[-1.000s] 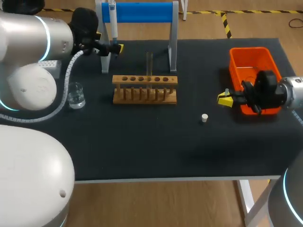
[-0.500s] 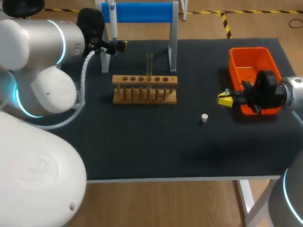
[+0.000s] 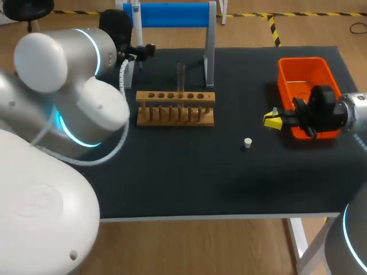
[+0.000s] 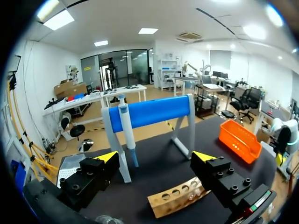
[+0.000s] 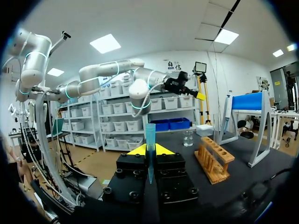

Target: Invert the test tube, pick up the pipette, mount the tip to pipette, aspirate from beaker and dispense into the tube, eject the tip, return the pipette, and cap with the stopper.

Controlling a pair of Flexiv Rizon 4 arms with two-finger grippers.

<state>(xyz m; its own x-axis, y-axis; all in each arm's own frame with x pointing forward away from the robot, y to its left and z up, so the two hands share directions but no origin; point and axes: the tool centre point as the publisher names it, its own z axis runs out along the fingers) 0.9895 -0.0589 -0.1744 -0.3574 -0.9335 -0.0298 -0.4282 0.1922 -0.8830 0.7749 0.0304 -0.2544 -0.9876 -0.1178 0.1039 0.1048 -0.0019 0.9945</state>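
Observation:
My gripper is about to lift the pipette [image 4: 127,127], and the pipette's lower end [image 4: 134,157] hangs free. The pipette will therefore come off the stand upright and leave the stand in place when I lift it.
A pipette [image 3: 136,17] hangs on the blue-barred stand [image 3: 172,14] at the table's back. My left gripper [image 3: 144,50] stands open just in front of that pipette [image 4: 126,130], which lies ahead of my left gripper [image 4: 156,156] and nearer one finger, untouched. The wooden rack [image 3: 175,107] holds one clear test tube [image 3: 180,77] upright. A white stopper [image 3: 247,142] lies on the mat. My right gripper [image 3: 272,120] hovers beside the orange bin [image 3: 304,74], and my right gripper [image 5: 149,150] is shut on a blue pipette tip [image 5: 150,135]. The beaker [image 5: 188,138] stands left of the rack [image 5: 214,158].
My left arm's elbow [image 3: 86,109] covers the table's left part in the head view and hides the beaker there. A white tip box [image 5: 204,129] sits next to the beaker. Bare black mat [image 3: 189,172] spreads in front of the rack.
My left arm has swung in over the table's left side, hiding the beaker, and its gripper has crept closer to the hanging pipette. The right arm has not moved.

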